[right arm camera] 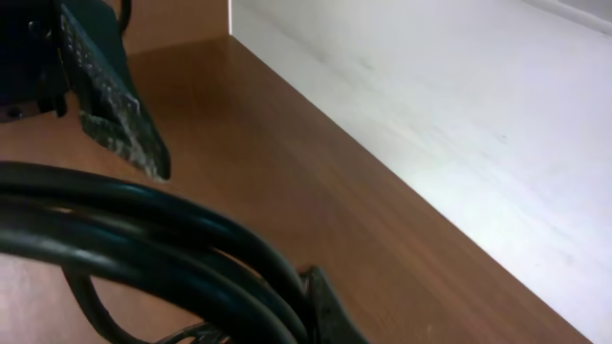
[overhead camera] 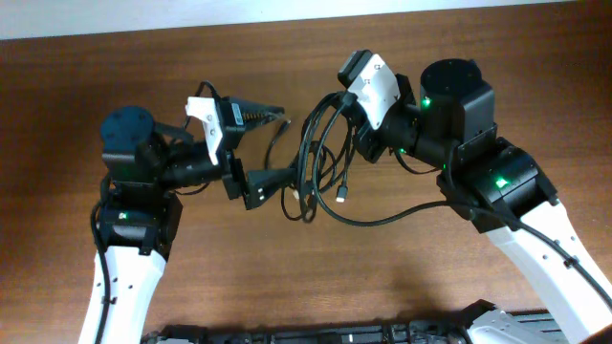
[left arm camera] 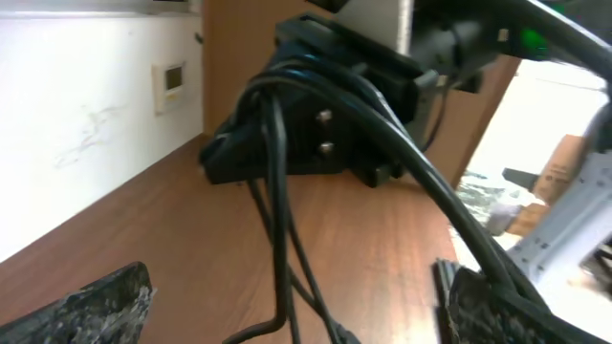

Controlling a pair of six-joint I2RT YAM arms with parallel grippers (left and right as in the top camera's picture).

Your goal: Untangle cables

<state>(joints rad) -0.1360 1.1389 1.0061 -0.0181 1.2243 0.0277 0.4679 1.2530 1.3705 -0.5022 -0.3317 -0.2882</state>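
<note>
The loops are pinched together by my right gripper at the cable bundle's top [overhead camera: 337, 99], so my left gripper should hold the hanging parts of the cables [overhead camera: 306, 161] while my right gripper opens and backs away.
The cables [overhead camera: 311, 158] are a bundle of thin black loops hanging between the two arms, with a small plug end [overhead camera: 342, 197] dangling. My right gripper [overhead camera: 352, 107] is shut on the top of the bundle and holds it up. In the right wrist view the thick strands [right arm camera: 143, 239] run across its finger [right arm camera: 320, 306]. My left gripper [overhead camera: 285, 143] is wide open, its fingers on either side of the hanging strands [left arm camera: 279, 210]. In the left wrist view, its jaws [left arm camera: 287, 320] touch nothing.
The wooden table [overhead camera: 191, 277] lies under both arms. A white wall [right arm camera: 459, 115] borders its far edge. The right arm's black body [left arm camera: 316, 124] fills the upper left wrist view. The left gripper's finger [right arm camera: 110, 105] shows in the right wrist view.
</note>
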